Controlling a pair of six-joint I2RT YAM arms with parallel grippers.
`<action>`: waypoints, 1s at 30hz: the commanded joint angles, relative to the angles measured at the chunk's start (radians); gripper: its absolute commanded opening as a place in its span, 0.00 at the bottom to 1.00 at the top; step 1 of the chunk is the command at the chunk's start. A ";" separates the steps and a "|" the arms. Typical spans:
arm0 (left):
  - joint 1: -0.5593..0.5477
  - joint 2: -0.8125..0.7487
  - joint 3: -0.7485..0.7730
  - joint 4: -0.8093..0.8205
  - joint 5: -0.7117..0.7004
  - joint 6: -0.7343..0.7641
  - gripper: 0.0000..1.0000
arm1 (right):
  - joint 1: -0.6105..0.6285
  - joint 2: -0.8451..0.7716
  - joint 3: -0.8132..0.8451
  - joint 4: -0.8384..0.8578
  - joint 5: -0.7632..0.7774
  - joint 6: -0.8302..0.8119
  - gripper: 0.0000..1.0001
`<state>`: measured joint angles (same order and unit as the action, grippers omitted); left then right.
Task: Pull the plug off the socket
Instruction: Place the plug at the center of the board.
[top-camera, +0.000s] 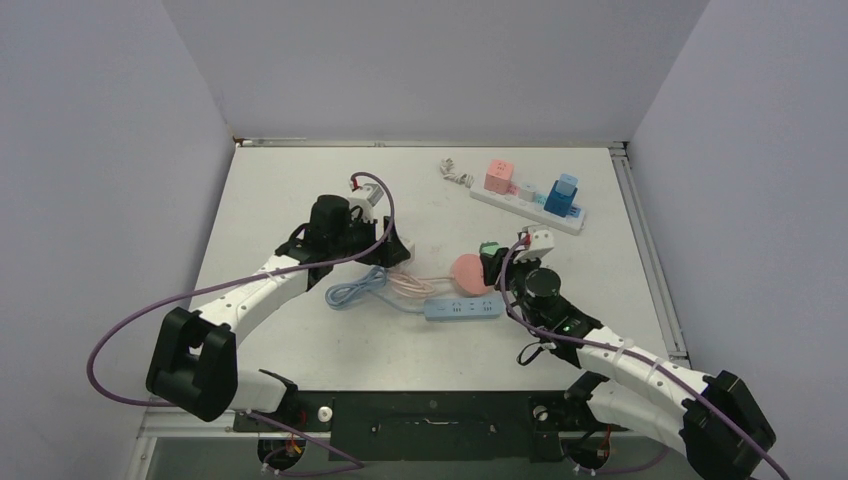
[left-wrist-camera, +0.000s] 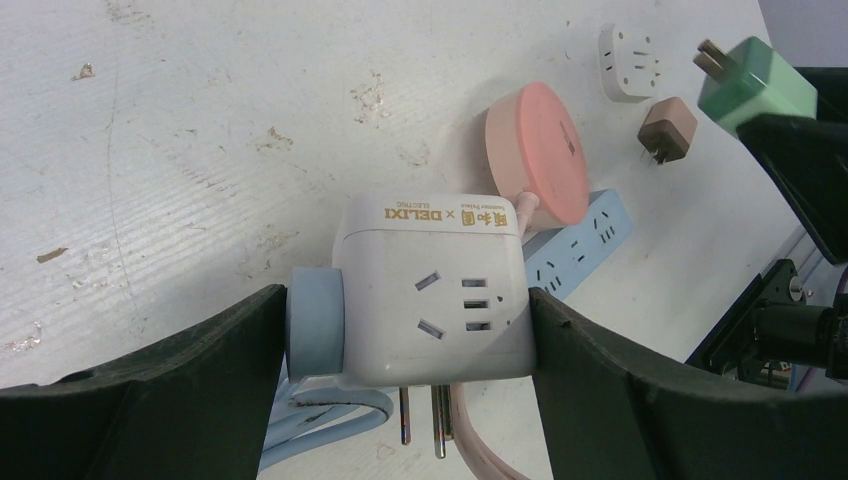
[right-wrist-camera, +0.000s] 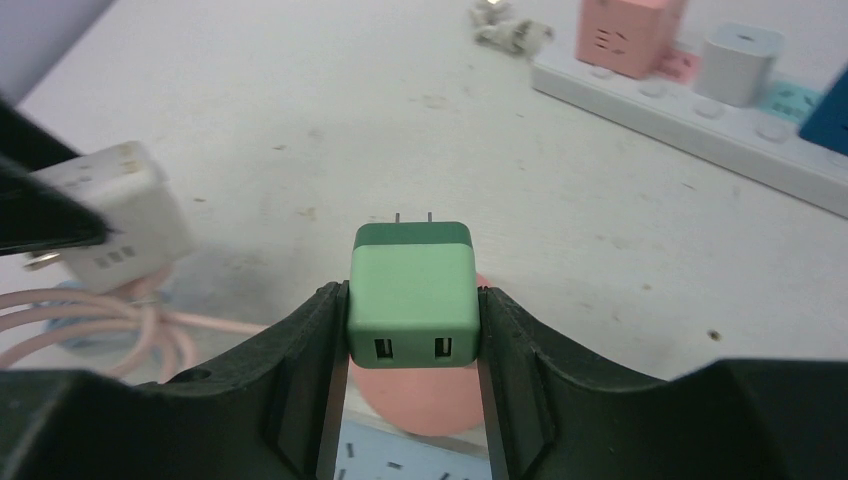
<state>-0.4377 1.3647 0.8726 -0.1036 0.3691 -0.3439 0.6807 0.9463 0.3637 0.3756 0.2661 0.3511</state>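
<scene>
I should keep moving my right gripper past the pink disc and let go of the plug next to the white adapter, because the green plug's pins (left-wrist-camera: 711, 59) are clear of the white socket.
My left gripper (left-wrist-camera: 405, 312) is shut on a white cube socket (left-wrist-camera: 435, 290), held above the table. One finger presses a pale blue round plug (left-wrist-camera: 315, 322) still seated in the cube's side, the other presses the cube's far face. The cube's own metal prongs hang free below it. My right gripper (right-wrist-camera: 412, 322) is shut on a green two-prong USB plug (right-wrist-camera: 412, 290), out of the socket with its prongs bare. In the top view the green plug (top-camera: 489, 248) sits well right of the white socket (top-camera: 388, 243).
A pink round disc (top-camera: 466, 272) with a pink cord and a blue power strip (top-camera: 463, 308) lie between the arms. A white power strip (top-camera: 527, 206) with pink and blue adapters lies at the back right. A brown plug (left-wrist-camera: 667, 128) and a white adapter (left-wrist-camera: 630, 62) lie loose.
</scene>
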 joint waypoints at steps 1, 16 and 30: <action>0.005 -0.071 0.017 0.124 0.017 -0.034 0.00 | -0.089 0.000 -0.006 -0.083 0.021 0.068 0.06; 0.004 -0.079 0.020 0.110 0.008 -0.033 0.00 | -0.137 0.140 -0.002 -0.185 0.123 0.197 0.10; 0.004 -0.070 0.029 0.090 0.001 -0.036 0.00 | -0.226 0.253 0.044 -0.212 0.046 0.204 0.35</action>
<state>-0.4377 1.3441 0.8680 -0.1020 0.3622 -0.3584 0.4686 1.1790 0.3576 0.1478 0.3256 0.5480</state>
